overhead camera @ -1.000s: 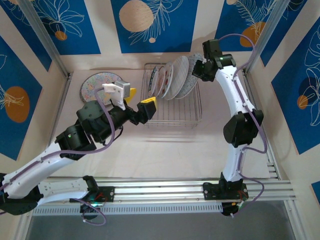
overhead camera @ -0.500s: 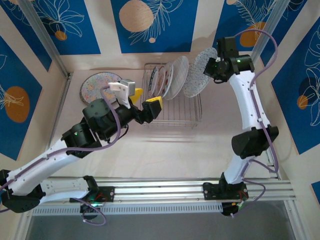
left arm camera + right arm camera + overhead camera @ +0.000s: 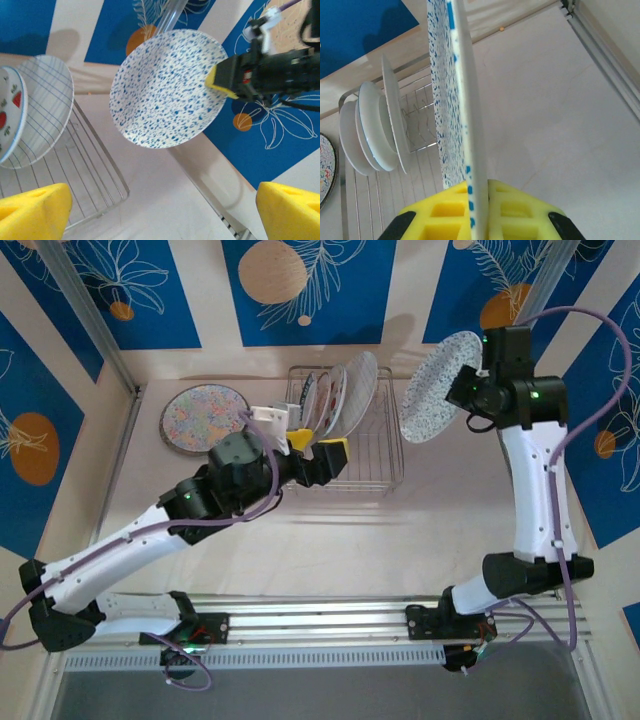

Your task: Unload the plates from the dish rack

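Note:
The robot's open left gripper faces the speckled plate's free edge, which is clear of the dish rack, so it should keep reaching until its fingers close on that edge.
My right gripper is shut on the rim of a white plate with blue speckles, held on edge in the air to the right of the dish rack. The right wrist view has that speckled plate edge-on between the yellow pads of the right gripper. Four plates still lean in the rack's back slots. A multicolour squiggle plate lies flat on the table at the left. My left gripper hovers open over the rack's front left part, with nothing between its fingers.
The left wrist view looks across the rack's wire floor, past a striped plate, to the lifted speckled plate. Bare table lies in front of the rack. Aluminium rails and blue-patterned walls close in the sides.
The right arm has lifted the speckled plate out of the rack and carried it up and to the right. The left arm has swung right, its open gripper now over the rack's front.

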Available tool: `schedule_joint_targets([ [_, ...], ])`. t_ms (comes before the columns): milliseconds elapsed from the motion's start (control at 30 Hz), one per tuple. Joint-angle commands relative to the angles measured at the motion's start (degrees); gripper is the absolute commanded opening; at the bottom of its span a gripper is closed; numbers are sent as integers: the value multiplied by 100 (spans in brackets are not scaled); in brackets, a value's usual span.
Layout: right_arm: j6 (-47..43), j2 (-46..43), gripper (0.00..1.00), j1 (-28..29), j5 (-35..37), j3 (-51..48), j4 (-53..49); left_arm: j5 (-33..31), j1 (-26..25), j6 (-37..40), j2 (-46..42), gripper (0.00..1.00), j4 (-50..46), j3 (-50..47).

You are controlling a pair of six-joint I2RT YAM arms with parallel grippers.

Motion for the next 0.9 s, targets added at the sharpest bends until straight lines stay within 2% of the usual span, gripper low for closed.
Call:
schedule_joint_targets([
  [0,-97,-424,0,-127,-24,14,-126,314,-73,-545,155,94,180,201],
  [233,-129,-932,0,-434,-384,137,-580,683,-74,-1287,583,94,489,141],
  [533,14,-1357,0,-623,-1119,272,-986,1181,-65,-2622,1396,93,1176,50],
  [733,99,-1582,0,-666,-1614,94,-946,1636,-13,-3514,2202,91,1961,137],
  [867,184,-1745,0,-713,-2022,-207,-809,1829,97,-3804,2611,89,2325,230],
])
